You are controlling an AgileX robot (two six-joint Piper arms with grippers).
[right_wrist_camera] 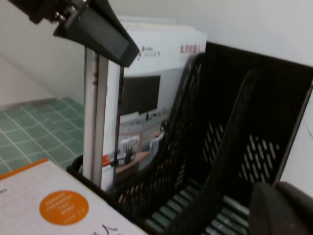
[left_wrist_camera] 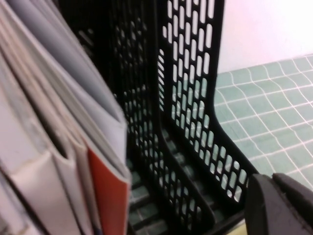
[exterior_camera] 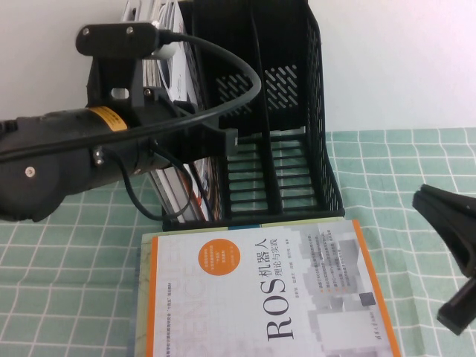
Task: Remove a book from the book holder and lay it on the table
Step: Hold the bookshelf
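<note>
A thin edge shows on the grey-white book next to thicker ones, so the book will bend into a curve when my right gripper carries it.
The black book holder stands at the back of the mint-green grid table. Several books stand in its left compartment. The grey-white book with the peach-toned photo faces out in the right wrist view. Parts of these books show behind my left arm. My left gripper is closed at that compartment, with both fingers on the inner side of the books. The left wrist view shows the book edges and one finger apart from them. My right gripper is closed and empty, at the right over the table.
The orange-bordered white ROS book lies flat on the table just in front of the holder, and also shows in the right wrist view. The holder's middle and right compartments hold nothing. A white wall is behind.
</note>
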